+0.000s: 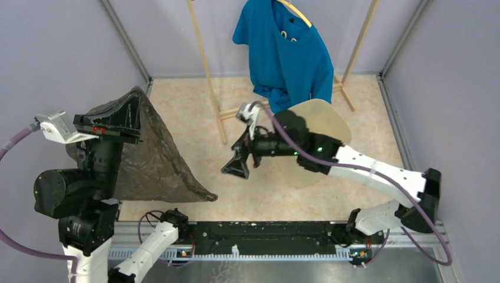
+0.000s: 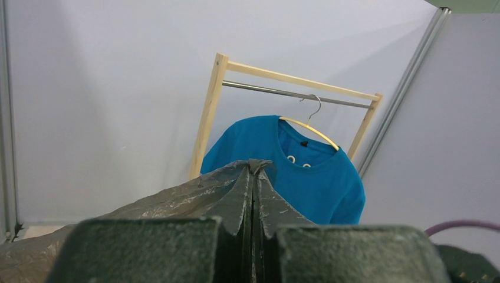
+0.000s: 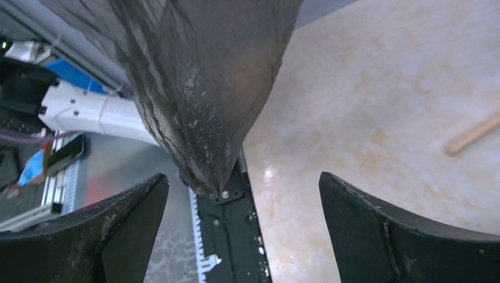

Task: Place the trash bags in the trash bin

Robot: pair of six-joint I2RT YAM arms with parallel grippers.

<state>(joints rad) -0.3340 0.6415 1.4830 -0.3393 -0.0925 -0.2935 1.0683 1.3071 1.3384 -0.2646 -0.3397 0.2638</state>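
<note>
The robot's right gripper has its open fingers facing the trash bag's lower corner (image 1: 207,196), which hangs free. It should keep reaching until its fingers are on both sides of the film (image 1: 187,180) above that corner, then close.
The dark grey-brown trash bag (image 1: 156,162) hangs in the air at the left, pinched at its top edge by my left gripper (image 1: 131,112), which is shut on it. In the left wrist view the bag (image 2: 194,197) is pinched between the closed fingers. The bag's lower corner (image 3: 206,100) hangs ahead of my right gripper (image 3: 244,200). My right gripper (image 1: 236,166) is open and empty in mid-floor, pointing left toward the bag, a short way from it. The cream-beige trash bin (image 1: 324,121) stands behind the right arm, partly hidden by it.
A wooden rack (image 1: 212,71) with a blue T-shirt (image 1: 286,56) on a hanger stands at the back centre. Grey walls close in the left, right and back. The black rail (image 1: 265,236) with the arm bases runs along the near edge.
</note>
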